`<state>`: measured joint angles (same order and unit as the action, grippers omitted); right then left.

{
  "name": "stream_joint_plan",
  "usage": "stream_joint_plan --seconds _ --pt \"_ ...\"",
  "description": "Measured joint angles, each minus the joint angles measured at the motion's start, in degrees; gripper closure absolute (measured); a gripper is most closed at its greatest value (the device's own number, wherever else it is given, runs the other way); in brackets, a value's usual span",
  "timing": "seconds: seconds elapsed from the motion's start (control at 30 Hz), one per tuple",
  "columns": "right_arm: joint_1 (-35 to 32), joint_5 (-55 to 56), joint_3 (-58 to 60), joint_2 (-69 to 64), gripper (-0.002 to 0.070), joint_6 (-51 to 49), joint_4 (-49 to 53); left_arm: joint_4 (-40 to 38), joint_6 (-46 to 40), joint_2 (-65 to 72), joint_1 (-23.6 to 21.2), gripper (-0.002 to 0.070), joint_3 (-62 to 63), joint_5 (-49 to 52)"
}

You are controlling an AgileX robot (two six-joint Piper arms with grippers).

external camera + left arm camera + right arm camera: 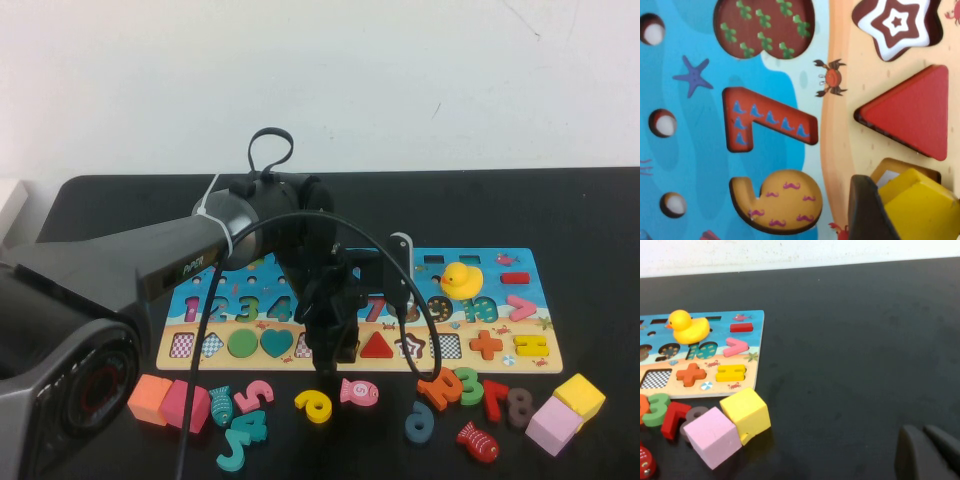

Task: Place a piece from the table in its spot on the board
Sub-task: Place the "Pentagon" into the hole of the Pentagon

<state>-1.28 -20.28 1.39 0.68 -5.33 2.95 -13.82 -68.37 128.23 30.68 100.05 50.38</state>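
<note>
The yellow piece is tilted in the robot's left gripper above its pentagon place [895, 169], so the robot should let go, close the fingers and push the piece [921, 204] flat into that place.
My left gripper [330, 352] hangs low over the front row of the board [520, 262], between the heart and the red triangle [377, 346]. In the left wrist view the left gripper [914, 216] is shut on the yellow piece [927, 200], with one dark finger [867, 210] against its side. The piece sits tilted over its light pentagon place [888, 172], whose edge shows beneath it. From the high view the arm hides both piece and place. My right gripper [929, 456] hovers shut over bare black table [850, 340], to the right of the board [752, 340].
A yellow duck [461, 279] stands on the board's right part. Loose numbers, fish and cubes lie in front of the board, among them a yellow 6 [314, 405], a yellow cube [579, 396] and a pink cube [553, 425]. An orange and a pink block [165, 400] lie front left.
</note>
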Motion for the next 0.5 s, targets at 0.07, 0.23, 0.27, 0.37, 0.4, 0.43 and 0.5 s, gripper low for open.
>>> stream_joint_plan --seconds 0.07,0.23,0.27,0.37,0.4,0.43,0.5 --pt "0.0 0.0 0.0 0.0 0.0657 0.0 0.0 -0.1 -0.2 0.1 0.0 0.0356 0.0 0.0" --pt "0.0 -0.1 0.0 0.0 0.0657 0.0 0.0 -0.4 -0.2 0.4 0.0 0.0356 0.0 0.0" --pt "0.0 0.0 0.0 0.0 0.0657 0.0 0.0 -0.6 -0.2 0.5 0.0 0.0356 0.0 0.0" --pt "0.0 0.0 0.0 0.0 0.0657 0.0 0.0 -1.2 -0.2 0.6 0.0 0.0348 0.0 -0.1" --pt "0.0 0.0 0.0 0.0 0.0658 0.0 0.0 -1.2 -0.3 0.6 0.0 0.0342 0.0 -0.1" --pt "0.0 0.0 0.0 0.0 0.0657 0.0 0.0 -1.4 -0.4 0.6 0.0 0.0335 0.0 -0.1" --pt "0.0 0.0 0.0 0.0 0.0657 0.0 0.0 -1.4 -0.4 0.6 0.0 0.0323 0.0 -0.1"
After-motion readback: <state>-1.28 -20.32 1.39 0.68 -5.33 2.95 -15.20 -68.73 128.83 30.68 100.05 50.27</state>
